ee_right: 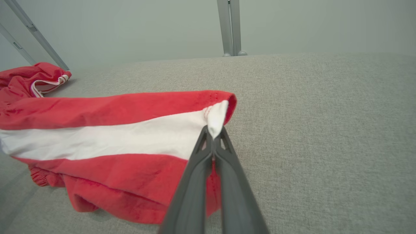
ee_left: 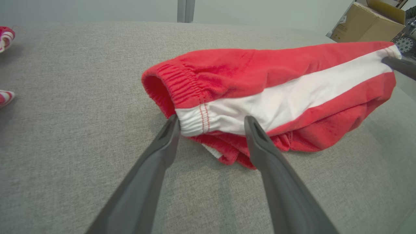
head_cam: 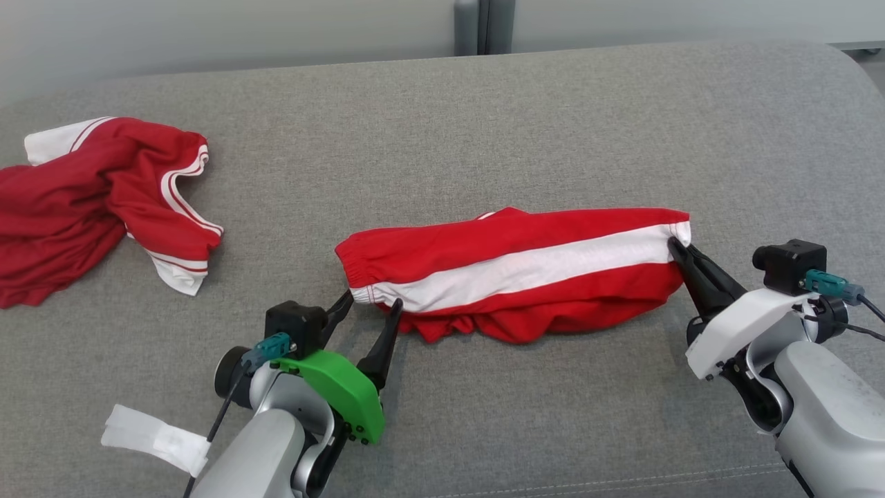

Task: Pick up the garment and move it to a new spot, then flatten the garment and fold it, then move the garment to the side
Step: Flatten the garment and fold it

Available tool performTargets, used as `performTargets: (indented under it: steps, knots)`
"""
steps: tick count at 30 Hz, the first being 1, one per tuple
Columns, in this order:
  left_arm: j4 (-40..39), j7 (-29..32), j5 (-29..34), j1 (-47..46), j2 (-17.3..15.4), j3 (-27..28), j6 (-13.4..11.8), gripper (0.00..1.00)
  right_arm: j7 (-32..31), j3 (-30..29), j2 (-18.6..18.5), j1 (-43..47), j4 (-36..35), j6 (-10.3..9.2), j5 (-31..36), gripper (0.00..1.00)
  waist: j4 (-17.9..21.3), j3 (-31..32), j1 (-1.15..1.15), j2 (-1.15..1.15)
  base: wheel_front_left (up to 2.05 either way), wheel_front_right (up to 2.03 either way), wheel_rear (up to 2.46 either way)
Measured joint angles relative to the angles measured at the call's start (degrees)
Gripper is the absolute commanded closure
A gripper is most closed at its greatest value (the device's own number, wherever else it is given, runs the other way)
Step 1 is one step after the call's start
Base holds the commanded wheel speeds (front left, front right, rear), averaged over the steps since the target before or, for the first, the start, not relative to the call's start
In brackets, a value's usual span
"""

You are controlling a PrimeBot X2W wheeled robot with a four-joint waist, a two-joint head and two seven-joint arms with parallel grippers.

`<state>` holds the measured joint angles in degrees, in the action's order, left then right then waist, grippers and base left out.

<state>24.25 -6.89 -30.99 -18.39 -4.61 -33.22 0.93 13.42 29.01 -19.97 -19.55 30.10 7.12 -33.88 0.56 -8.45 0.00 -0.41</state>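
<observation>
Loose red folds (head_cam: pixel 514 324) are bunched under the white stripe of the garment (head_cam: pixel 514 270). The garment will therefore hang down and spread out wide when I lift it and lay it down.
The garment (head_cam: pixel 518 270) is a pair of red shorts with a broad white stripe, stretched sideways across the grey cushion (head_cam: pixel 484 124). My right gripper (head_cam: pixel 676 247) is shut on the garment's white hem corner at its right end; in the right wrist view the closed tips (ee_right: pixel 213 130) pinch that white edge of the garment (ee_right: pixel 113 136). My left gripper (head_cam: pixel 372 301) is open at the elastic waistband end, its fingers straddling the white stripe's end. In the left wrist view the left gripper (ee_left: pixel 211 122) has the garment (ee_left: pixel 276 87) edge between its spread tips, not clamped.
A second crumpled red garment with white trim (head_cam: pixel 97 194) lies at the cushion's far left. A white strip of tape (head_cam: pixel 155 437) hangs by my left forearm. A cardboard box (ee_left: pixel 364 22) stands beyond the cushion's right end. A grey post (head_cam: pixel 484 26) rises behind.
</observation>
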Motion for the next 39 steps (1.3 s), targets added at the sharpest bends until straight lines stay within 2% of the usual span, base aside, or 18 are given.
performTargets:
  steps: [2, 3, 4, 9, 10, 11, 12, 23, 35, 39]
  knots:
    - [0.6, -0.5, 0.0, -0.5, 0.3, -0.4, 0.2, 0.00, 0.0, 0.0, 0.0, 0.0, 0.0, 0.00, 0.0, 1.00, 0.0, -0.1, 0.00, 0.00, 0.00, 0.00, 0.00]
    - [0.8, -0.8, 0.0, -0.7, 0.3, -0.5, 0.4, 0.11, 0.1, 0.0, 0.0, 0.0, 0.0, 0.00, 0.0, 1.00, 0.0, -0.2, 0.00, 0.00, 0.00, 0.00, 0.00]
    - [1.0, -0.8, 0.1, -0.8, 0.3, -0.5, 0.7, 0.28, 0.2, 0.0, 0.0, 0.0, 0.0, 0.00, 0.0, 1.00, 0.0, -0.2, 0.00, 0.00, 0.00, 0.00, 0.00]
    - [1.4, -2.3, 0.2, -1.7, 0.4, -0.7, 1.4, 0.76, 0.2, -0.1, 0.0, 0.0, 0.1, 0.00, 0.0, 1.00, -0.1, -0.4, 0.00, 0.00, 0.00, 0.00, 0.00]
    - [1.5, -2.7, 0.2, -1.9, 0.4, -0.7, 1.7, 0.76, 0.2, -0.1, 0.0, 0.0, 0.1, 0.00, 0.0, 1.00, -0.1, -0.4, 0.00, 0.00, 0.00, 0.00, 0.00]
    - [1.6, -3.0, 0.2, -2.0, 0.4, -0.7, 1.8, 0.95, 0.2, -0.2, 0.0, 0.0, 0.1, 0.00, -0.1, 1.00, -0.2, -0.4, 0.00, 0.00, 0.00, 0.00, 0.00]
    - [1.9, -3.3, 0.2, -2.0, 0.5, -0.9, 1.9, 1.00, 0.2, -0.2, 0.0, 0.0, 0.1, 0.00, -0.1, 1.00, -0.2, -0.4, 0.00, 0.00, 0.00, 0.00, 0.00]
    - [1.4, -5.5, 0.4, -2.9, 0.7, -0.2, 2.7, 1.00, 0.5, -0.7, -0.1, -0.2, -1.0, 0.00, 0.0, 1.00, -0.5, -0.2, 0.00, 0.00, 0.00, 0.00, 0.00]
    - [-5.3, -7.0, -3.5, -2.6, 1.6, 5.3, 3.1, 1.00, 0.8, -3.8, -0.6, -0.3, -9.1, -0.68, 2.3, 1.00, -0.6, 1.3, 0.00, 0.00, 0.00, 0.00, 0.00]
    - [-7.4, -7.3, -4.4, -0.8, 1.6, 6.5, 3.1, 1.00, 1.0, -3.7, 0.2, 0.5, -11.1, -0.74, 2.6, 1.00, -0.5, 1.8, 0.00, 0.00, 0.00, 0.00, 0.00]
